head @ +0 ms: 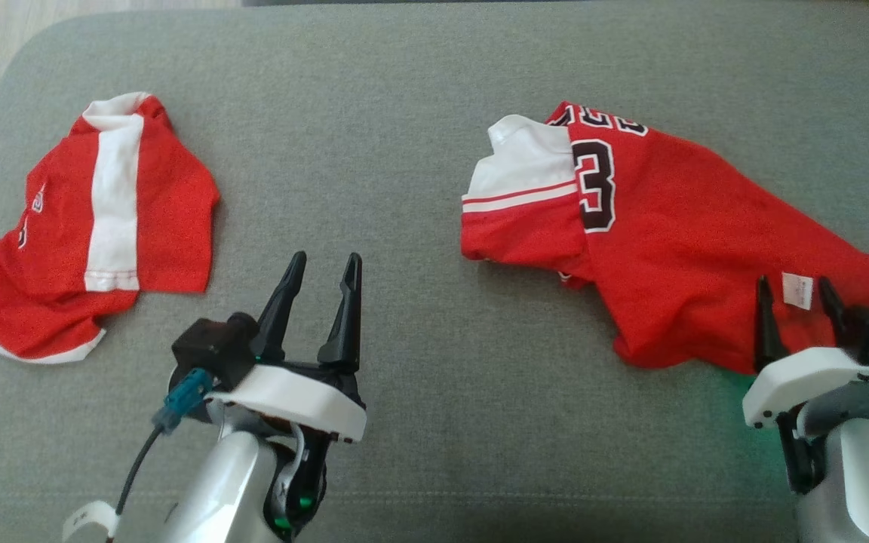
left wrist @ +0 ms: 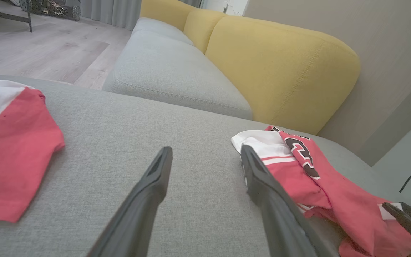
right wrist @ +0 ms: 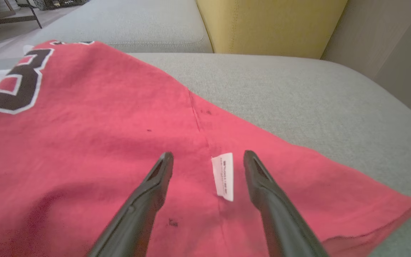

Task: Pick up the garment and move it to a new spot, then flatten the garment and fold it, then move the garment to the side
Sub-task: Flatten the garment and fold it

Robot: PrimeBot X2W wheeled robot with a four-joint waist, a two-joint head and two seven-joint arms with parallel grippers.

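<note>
A white edge (left wrist: 305,207) shows from underneath, so the robot should expect the crumpled red garment (head: 676,235) to uncover a hidden striped opening when the robot lifts and moves it.
A crumpled red garment (head: 676,226) with a black number 3 and a white sleeve lies on the right of the grey cushion (head: 419,90). My right gripper (head: 794,286) hangs open over its near edge. In the right wrist view the right gripper (right wrist: 208,155) straddles a white label (right wrist: 223,175) on the red garment (right wrist: 102,117), holding nothing. My left gripper (head: 325,264) stands open over bare cushion, between the two cloths. In the left wrist view the left gripper (left wrist: 206,150) is just left of the garment (left wrist: 334,200).
A second red garment (head: 170,188) with a white stripe lies folded at the left, also in the left wrist view (left wrist: 9,153). Beyond the cushion stand a grey sofa seat (left wrist: 166,71), a yellow backrest (left wrist: 280,64) and wooden floor (left wrist: 30,50).
</note>
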